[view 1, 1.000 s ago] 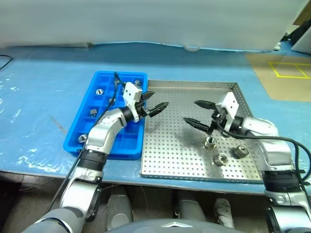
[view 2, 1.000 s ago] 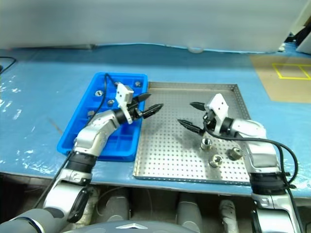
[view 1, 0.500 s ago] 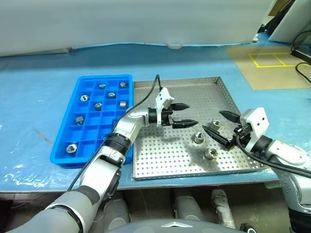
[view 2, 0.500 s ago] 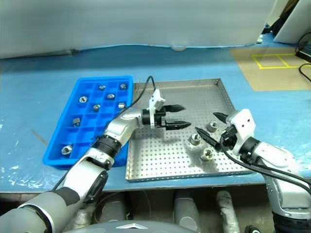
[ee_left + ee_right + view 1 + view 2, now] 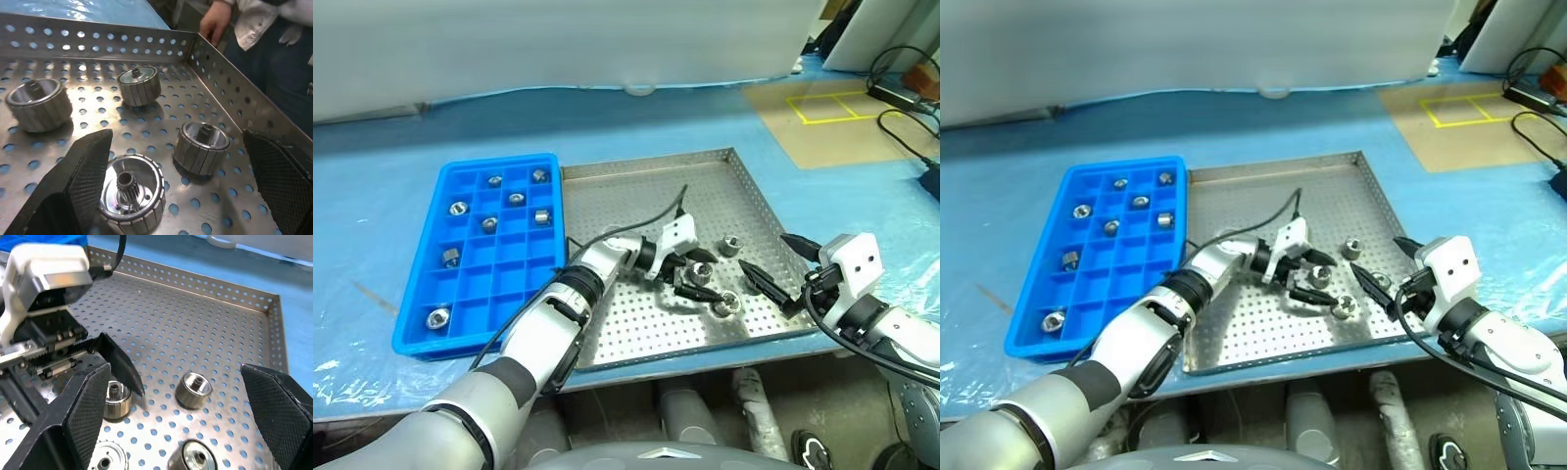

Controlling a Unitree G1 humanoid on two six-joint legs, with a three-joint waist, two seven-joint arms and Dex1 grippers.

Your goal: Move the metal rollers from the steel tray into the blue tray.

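Next, I move my left gripper's open fingers around the nearer roller alone (image 5: 133, 192) before I close them and lift, because a neighbouring roller (image 5: 201, 148) also stands between them.
The steel tray (image 5: 636, 196) lies mid-table, and several metal rollers sit near its front right corner. My left gripper (image 5: 694, 274) is low over the tray floor and open, with one roller (image 5: 701, 273) loose between its fingers. Other rollers (image 5: 730, 247) (image 5: 724, 305) lie close by. The left wrist view shows a roller (image 5: 201, 147) between the fingers (image 5: 80, 181) and a toothed one (image 5: 131, 193) beside them. My right gripper (image 5: 766, 259) hovers open above the tray's right front edge, holding nothing. The blue tray (image 5: 499, 294) to the left holds several rollers (image 5: 458, 208).
The table has a blue cover (image 5: 372, 196). A yellow taped square (image 5: 827, 103) and cables (image 5: 901, 93) are at the far right. In the left wrist view a person's hand (image 5: 215, 19) and sleeve are just beyond the tray's rim. A black cable (image 5: 668, 211) trails from my left gripper.
The camera has swung right. My left gripper moved from the blue tray's edge across and down to the rollers. My right gripper drew back to the tray's right front edge. Both stayed open.
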